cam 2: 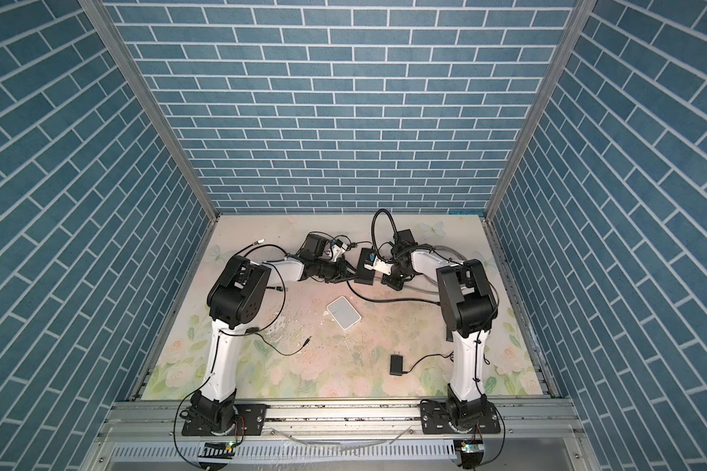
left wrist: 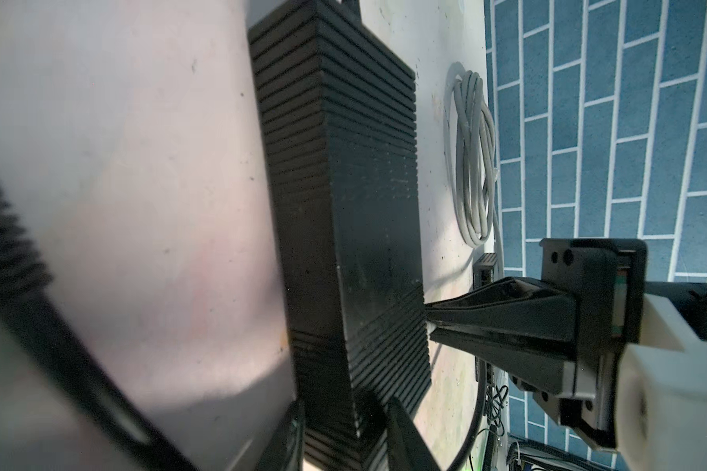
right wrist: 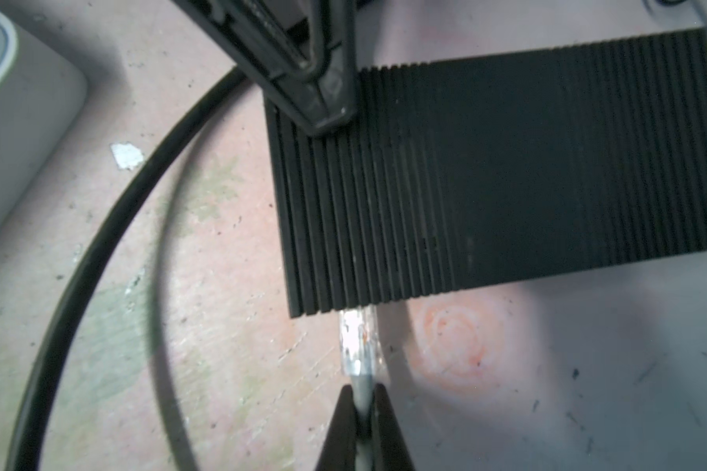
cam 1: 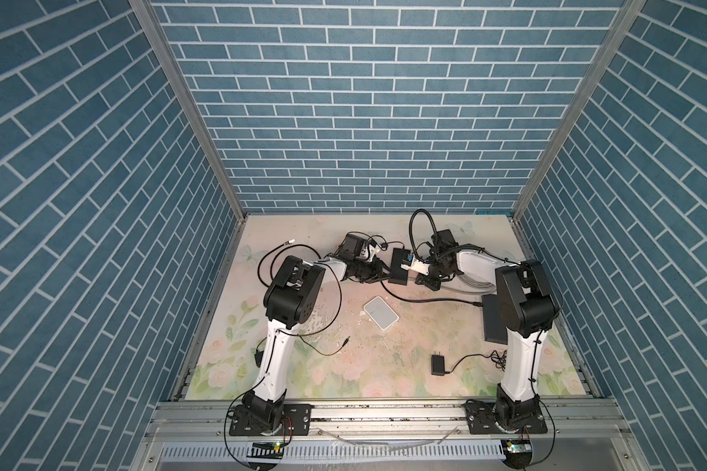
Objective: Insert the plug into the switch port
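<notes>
The robot's right gripper should move the plug outward and clear of the switch while the left gripper turns the switch to a new angle, because the switch's side edge slants across the clear plug's tip.
The switch is a black ribbed box held up just above the floral mat, seen in both top views. My left gripper is shut on its near-left end, with a finger on each side of the box. In the right wrist view, the clear plug points at the switch's side edge and its tip meets that edge. The port itself is hidden. My right gripper is shut on the grey cable just behind the plug and sits to the right of the switch.
A white box lies in front of the switch, with a thick black cable curving between them. A grey cable coil lies right of the switch. A dark flat box and a black power adapter lie nearer the front.
</notes>
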Action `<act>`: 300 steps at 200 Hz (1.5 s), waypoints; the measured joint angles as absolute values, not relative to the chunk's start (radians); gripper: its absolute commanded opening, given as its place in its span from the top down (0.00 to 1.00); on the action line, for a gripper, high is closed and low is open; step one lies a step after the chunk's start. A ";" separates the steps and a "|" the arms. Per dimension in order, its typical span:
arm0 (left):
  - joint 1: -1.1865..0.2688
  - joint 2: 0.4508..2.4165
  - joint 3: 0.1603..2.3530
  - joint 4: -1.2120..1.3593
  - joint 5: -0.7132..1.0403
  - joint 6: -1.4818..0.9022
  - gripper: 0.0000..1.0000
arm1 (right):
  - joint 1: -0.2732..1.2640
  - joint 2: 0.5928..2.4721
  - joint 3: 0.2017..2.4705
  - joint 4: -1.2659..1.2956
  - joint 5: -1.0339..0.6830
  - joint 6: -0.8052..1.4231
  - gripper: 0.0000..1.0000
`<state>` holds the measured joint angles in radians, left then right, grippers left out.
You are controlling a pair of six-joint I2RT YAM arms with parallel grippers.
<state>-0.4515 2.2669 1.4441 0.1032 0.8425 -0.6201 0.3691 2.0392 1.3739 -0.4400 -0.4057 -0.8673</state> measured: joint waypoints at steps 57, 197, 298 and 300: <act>-0.451 2.265 1.435 0.119 0.838 -0.622 0.67 | 0.361 2.047 1.374 -0.415 -0.423 -0.822 0.95; -0.482 2.238 1.434 -0.010 0.928 -0.564 0.66 | 0.405 2.051 1.385 -0.315 -0.602 -0.855 0.95; -0.424 2.019 1.392 -0.128 0.645 -0.497 0.65 | 0.368 2.046 1.385 -0.202 -0.599 -0.739 0.95; -0.425 2.020 1.392 -0.128 0.638 -0.500 0.65 | 0.367 2.046 1.386 -0.198 -0.596 -0.735 0.95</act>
<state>-0.4248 2.0201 1.3918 -0.1284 0.6384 -0.4995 0.3672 2.0464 1.3857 -0.1982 -0.5961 -0.7345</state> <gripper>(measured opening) 0.352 0.077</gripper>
